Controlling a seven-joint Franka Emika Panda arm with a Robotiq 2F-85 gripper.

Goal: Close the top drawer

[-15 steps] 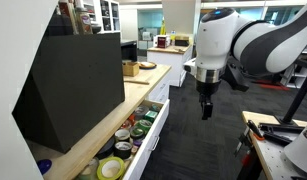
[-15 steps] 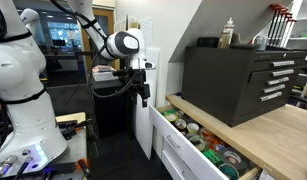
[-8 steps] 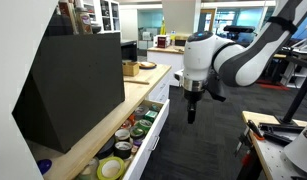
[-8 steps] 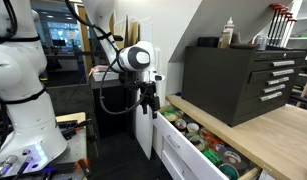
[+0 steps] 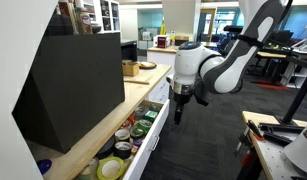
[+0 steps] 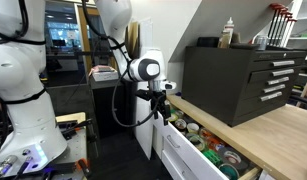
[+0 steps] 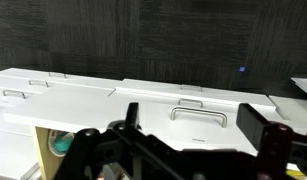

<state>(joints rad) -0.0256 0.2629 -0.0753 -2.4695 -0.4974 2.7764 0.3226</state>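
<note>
My gripper slants to the top drawer's white front panel [image 7: 143,107], so next I turn square to it, line up with the metal handle [image 7: 199,113] and push the drawer in.
The top drawer [image 5: 153,131] of the white cabinet stands pulled out, full of tape rolls and small jars; it also shows in an exterior view [image 6: 179,152]. My gripper [image 5: 176,107] hangs fingers down just outside the drawer's far end, close to its white front panel, and shows in an exterior view [image 6: 163,108] at that same corner. In the wrist view my gripper [image 7: 193,122] is open and empty, with a white drawer front [image 7: 93,100] and a metal handle [image 7: 200,111] behind the fingers. Whether it touches the panel I cannot tell.
A big black tool chest [image 5: 78,85] [image 6: 238,80] stands on the wooden counter [image 5: 113,125] above the drawer. The white base of my own arm stands at the side, with a workbench of tools [image 5: 278,135] across the dark carpeted aisle.
My arm has swung down and toward the cabinet; the gripper has gone from mid-aisle to right beside the open drawer's front. The drawer has not moved.
</note>
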